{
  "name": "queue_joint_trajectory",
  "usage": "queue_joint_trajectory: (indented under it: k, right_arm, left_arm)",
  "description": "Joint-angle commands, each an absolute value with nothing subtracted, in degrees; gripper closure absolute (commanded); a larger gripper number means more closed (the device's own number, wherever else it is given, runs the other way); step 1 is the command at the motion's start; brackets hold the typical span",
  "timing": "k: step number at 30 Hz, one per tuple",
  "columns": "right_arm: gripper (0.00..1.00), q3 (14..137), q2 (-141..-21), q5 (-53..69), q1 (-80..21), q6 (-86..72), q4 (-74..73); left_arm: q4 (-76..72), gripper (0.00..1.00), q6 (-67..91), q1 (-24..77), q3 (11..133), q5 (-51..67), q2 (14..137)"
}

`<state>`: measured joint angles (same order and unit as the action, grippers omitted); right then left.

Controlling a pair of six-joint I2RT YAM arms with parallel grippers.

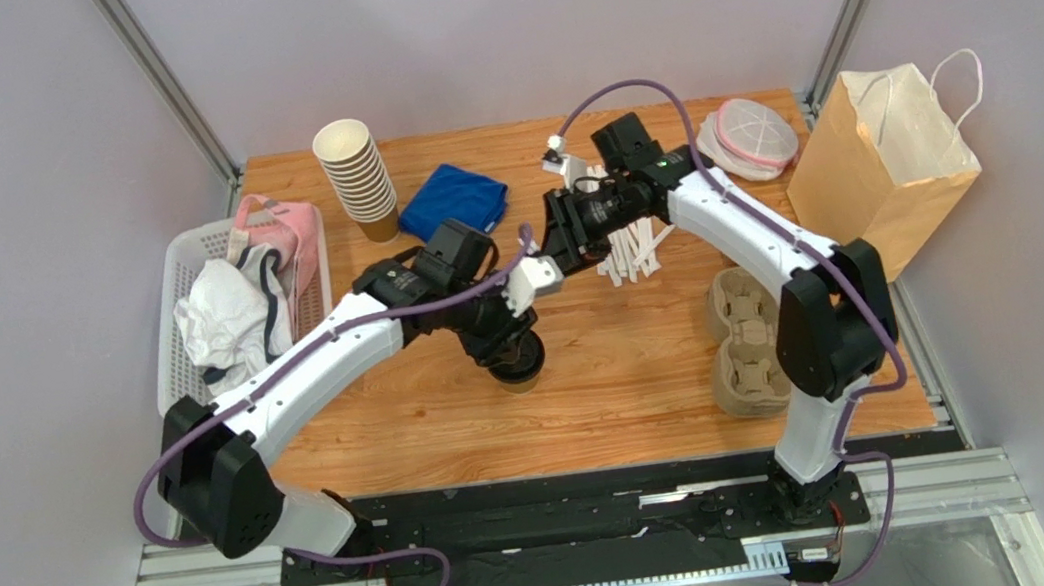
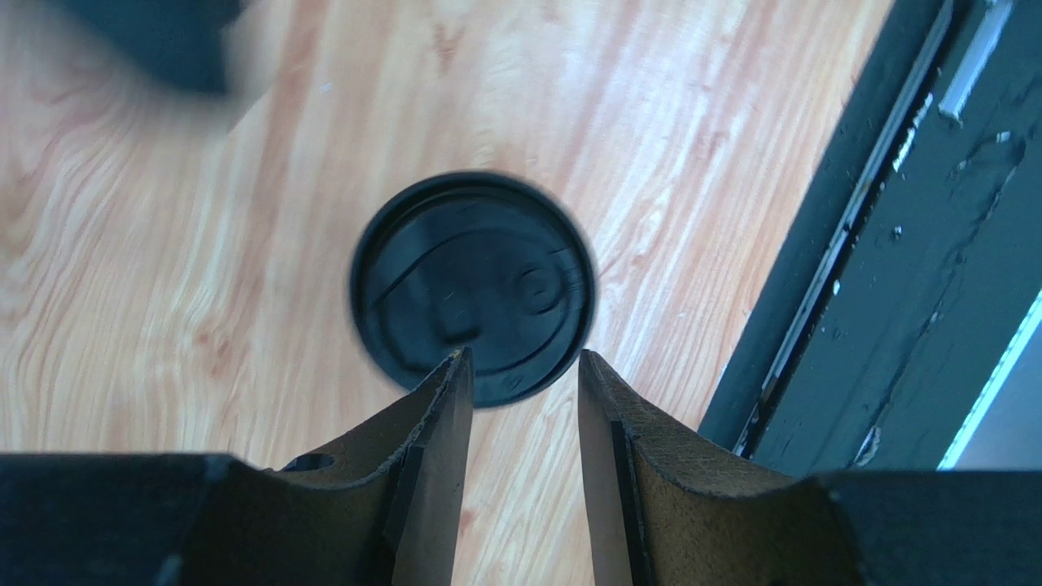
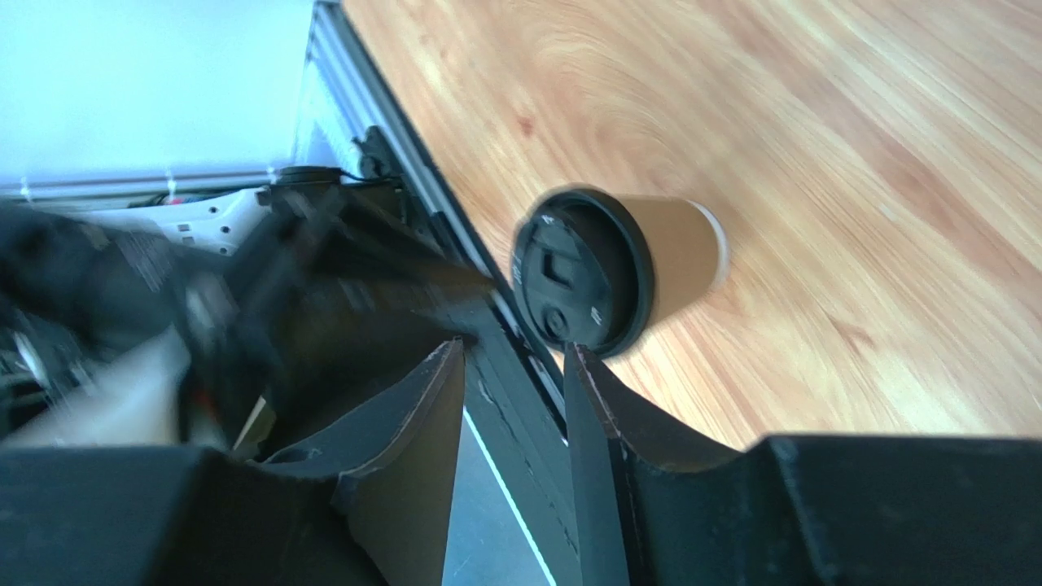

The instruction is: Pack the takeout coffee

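Next, my left gripper moves back beside the cup before both grippers meet the lid's edge (image 1: 541, 357), because it is over the black lid (image 2: 475, 288) and in my right gripper's way.
The takeout coffee (image 1: 518, 362), a brown paper cup with a black lid, stands upright on the wooden table near its middle. My left gripper (image 1: 500, 329) hangs right above it. In the left wrist view the lid (image 2: 473, 287) lies just beyond the gripper (image 2: 520, 360), which is open with nothing between the fingers. My right gripper (image 1: 559, 235) is further back, a little right of the cup, and apart from it. In the right wrist view the cup (image 3: 618, 271) sits past the fingertips of that gripper (image 3: 514, 350), which is open and empty.
A stack of lidless cups (image 1: 359, 179) and a blue cloth (image 1: 455, 199) sit at the back. A white basket (image 1: 173, 354) of cloths is on the left. White sticks (image 1: 636, 251), a cardboard cup carrier (image 1: 747, 339), a white mesh bag with pink trim (image 1: 747, 138) and a brown paper bag (image 1: 882, 163) are on the right.
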<state>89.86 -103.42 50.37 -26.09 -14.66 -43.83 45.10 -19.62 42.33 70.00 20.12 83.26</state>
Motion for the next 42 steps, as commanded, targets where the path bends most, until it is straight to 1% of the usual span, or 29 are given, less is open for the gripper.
queue_joint_trajectory:
  k: [1, 3, 4, 8, 9, 11, 13, 14, 17, 22, 26, 37, 42]
  right_arm:
    - [0.6, 83.6, -98.3, 45.3, -25.2, -12.9, -45.6]
    - [0.6, 80.6, -96.0, 44.5, -25.2, -13.5, -46.1]
    - [0.61, 76.6, -95.0, 43.7, -25.4, -14.1, -45.4]
    - [0.63, 66.9, -90.4, 43.4, -26.9, -18.4, -37.2]
    - [0.64, 66.5, -90.3, 43.4, -27.4, -18.5, -36.6]
    - [0.66, 67.3, -91.5, 43.0, -28.4, -17.6, -36.3]
    - [0.69, 70.6, -93.6, 43.5, -28.4, -16.8, -37.3]
    - [0.73, 71.6, -95.9, 44.0, -28.4, -15.8, -39.2]
    - [0.76, 73.7, -98.0, 45.0, -28.7, -14.9, -40.3]
    - [0.78, 74.8, -100.5, 44.1, -30.0, -14.2, -40.1]
    - [0.79, 77.7, -103.4, 43.9, -30.4, -13.9, -40.5]
    - [0.82, 85.7, -110.6, 44.7, -30.5, -13.9, -41.0]
    - [0.82, 91.3, -113.6, 45.6, -30.8, -14.4, -41.0]
  left_arm:
    - [44.0, 0.55, -12.8, 36.7, 70.8, 24.3, 79.5]
    - [42.8, 0.55, -9.2, 32.8, 69.3, 26.2, 77.7]
    - [42.5, 0.55, -8.2, 31.6, 68.9, 26.7, 77.3]
    - [41.8, 0.58, -1.9, 26.9, 65.1, 29.0, 76.6]
    - [41.7, 0.59, -0.4, 26.0, 64.3, 30.0, 76.8]
    - [40.4, 0.59, 1.8, 25.6, 61.4, 33.3, 76.5]
    - [38.3, 0.59, 3.2, 25.5, 59.3, 33.5, 75.3]
    - [38.2, 0.6, 3.7, 25.5, 58.3, 33.4, 74.5]
    - [38.2, 0.62, 4.5, 25.4, 58.0, 33.1, 75.8]
    - [36.9, 0.67, 7.2, 22.2, 58.4, 35.1, 80.5]
    - [34.5, 0.68, 9.6, 18.4, 57.6, 37.0, 81.8]
    - [32.4, 0.69, 10.5, 17.8, 55.1, 37.7, 82.0]
    - [30.4, 0.69, 12.7, 15.1, 54.1, 39.8, 82.2]
